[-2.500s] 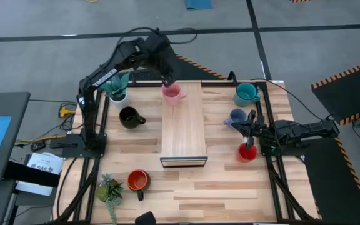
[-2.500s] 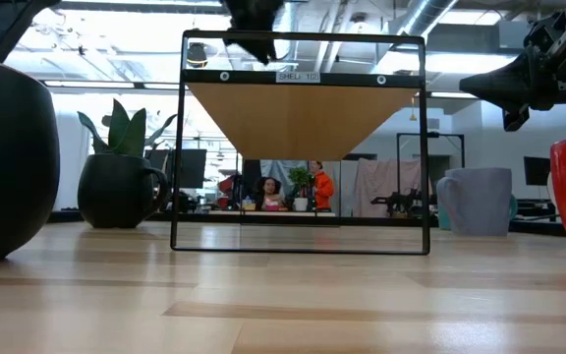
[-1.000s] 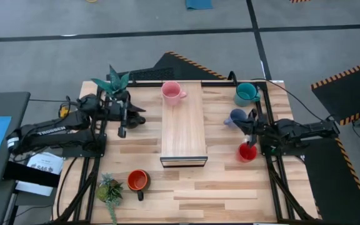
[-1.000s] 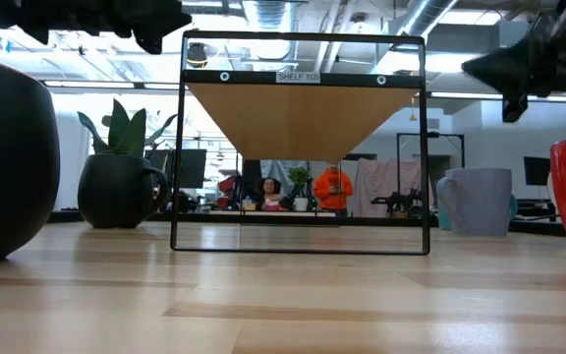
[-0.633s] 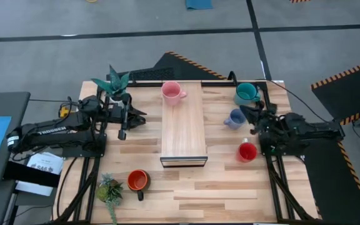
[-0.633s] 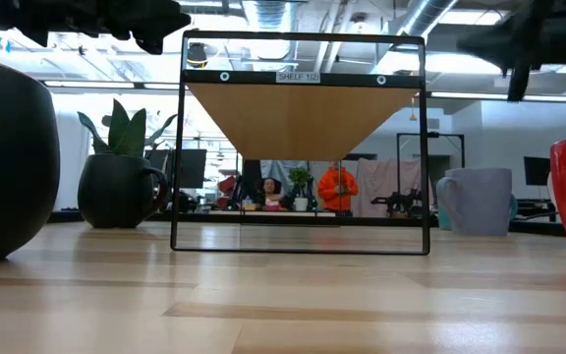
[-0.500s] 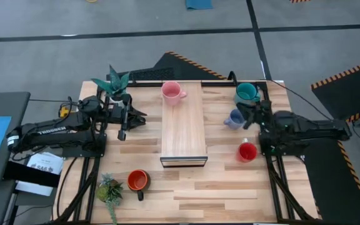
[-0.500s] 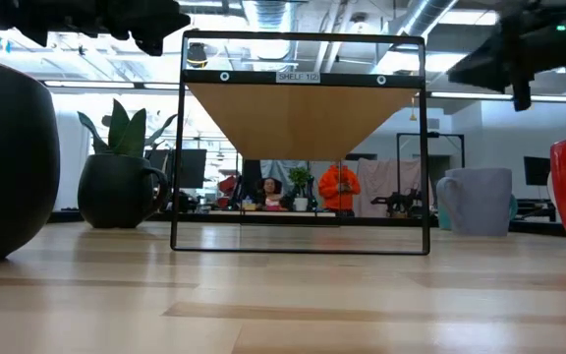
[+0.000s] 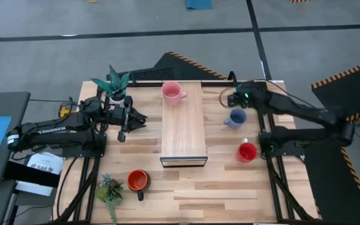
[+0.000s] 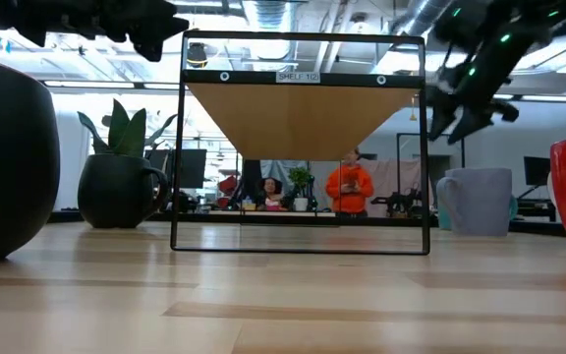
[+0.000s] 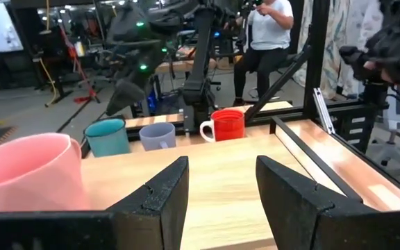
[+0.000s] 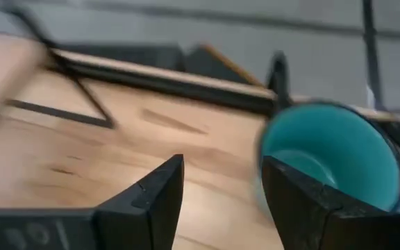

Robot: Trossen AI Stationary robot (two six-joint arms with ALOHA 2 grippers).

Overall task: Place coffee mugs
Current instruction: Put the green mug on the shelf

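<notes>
The teal mug's opening (image 12: 332,154) faces my open fingers. My right gripper should keep moving toward the mug's rim (image 12: 262,143) until the fingers are on both sides of it, then close.
The pink mug (image 9: 172,92) stands on the wooden shelf top (image 9: 184,128) at its far end. On the table right of the shelf stand the pale blue mug (image 9: 235,117) and the red mug (image 9: 247,151); the orange mug (image 9: 137,181) stands near left. The black mug (image 10: 116,192) shows in the low view. My right gripper (image 9: 236,100) hangs open, slanting down, beside the teal mug (image 12: 332,153), which its arm hides from above. My left gripper (image 9: 122,132) waits open and level, left of the shelf, with nothing between its fingers (image 11: 165,198).
A leafy potted plant (image 9: 114,84) stands at the far left and a small one (image 9: 109,189) at the near left corner. The shelf's black frame (image 10: 303,246) stands mid-table. A big dark round thing (image 10: 3,157) fills the low view's left. People move in the room behind.
My right gripper has swung from beside the red mug toward the table's far edge, past the pale blue mug, to the teal mug. It has tipped to point downward and opened on the way. No mug has moved.
</notes>
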